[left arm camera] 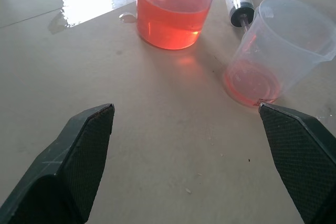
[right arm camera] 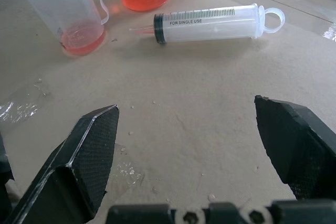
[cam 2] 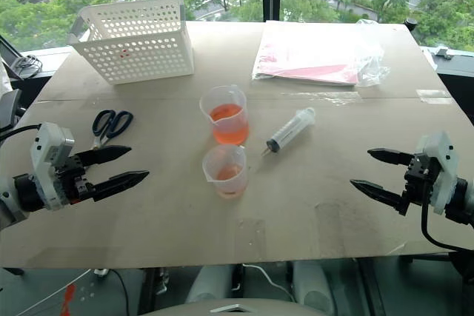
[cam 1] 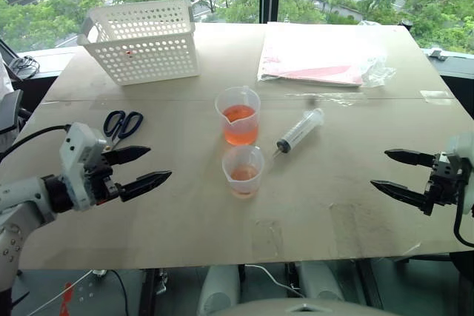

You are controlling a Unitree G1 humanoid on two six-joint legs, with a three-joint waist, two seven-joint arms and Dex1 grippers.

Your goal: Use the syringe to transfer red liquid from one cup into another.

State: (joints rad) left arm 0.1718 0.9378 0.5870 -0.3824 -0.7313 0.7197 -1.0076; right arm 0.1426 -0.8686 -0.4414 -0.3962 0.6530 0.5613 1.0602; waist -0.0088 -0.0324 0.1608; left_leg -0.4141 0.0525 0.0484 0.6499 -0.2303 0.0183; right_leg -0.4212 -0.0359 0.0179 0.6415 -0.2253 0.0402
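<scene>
The syringe's ring end is clear of both cups, so my right gripper keeps moving in open until its fingers are on both sides of the syringe's body.
The taller clear cup stands at the table's middle, more than half full of red liquid. Just in front of it is the smaller clear cup, holding a thin layer of red liquid. To the right of both, the syringe lies flat with its black plunger tip pushed in and its nozzle toward the smaller cup. My left gripper hovers open left of the cups, with nothing between its fingers. At the right, my right gripper is also open and holds nothing. The right wrist view has the syringe ahead of the open fingers.
A white perforated basket stands at the back left. Black-handled scissors lie left of the cups, close to my left gripper. A clear plastic bag with pink and red sheets lies at the back right.
</scene>
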